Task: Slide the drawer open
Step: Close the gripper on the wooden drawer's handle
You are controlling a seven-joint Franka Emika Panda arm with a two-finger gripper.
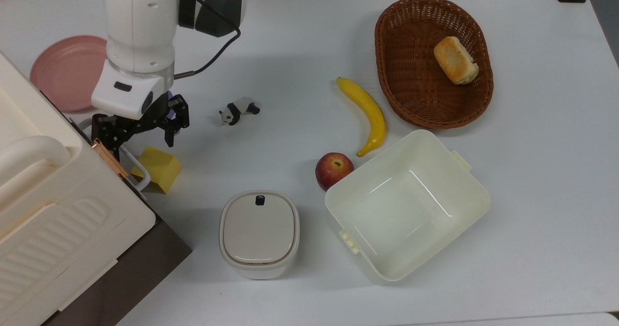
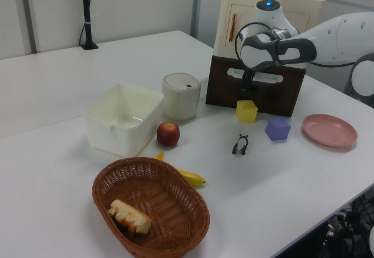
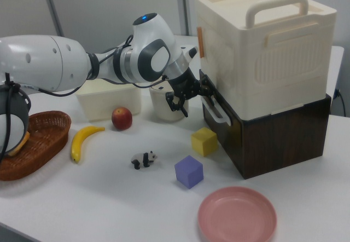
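Note:
I expect the drawer to open only partway and leave the cube in place when I pull, as a yellow cube [image 2: 246, 111] stands just ahead of the drawer [image 2: 272, 91].
The drawer [image 3: 273, 138] is the dark brown box under a cream ribbed cabinet [image 1: 43, 210], with a white loop handle [image 1: 138, 171] on its front. It looks closed in the left view, its front [image 2: 280, 94] flush with the cabinet. My gripper [image 1: 140, 140] hangs right at the handle's far end, at the top view's left. Its black fingers are spread open, one finger [image 1: 112, 147] close to the bar. In the right view the gripper [image 3: 188, 95] sits against the handle's [image 3: 217, 113] upper part. Whether it touches the bar is unclear.
A yellow cube [image 1: 157, 169] lies just in front of the handle, with a purple cube [image 3: 189, 171] and pink plate [image 1: 67, 72] nearby. Elsewhere on the table are a panda figure [image 1: 238, 111], lidded pot [image 1: 259, 233], cream tub [image 1: 406, 205], apple [image 1: 333, 170], banana [image 1: 367, 113] and a basket [image 1: 433, 108] holding bread [image 1: 455, 60].

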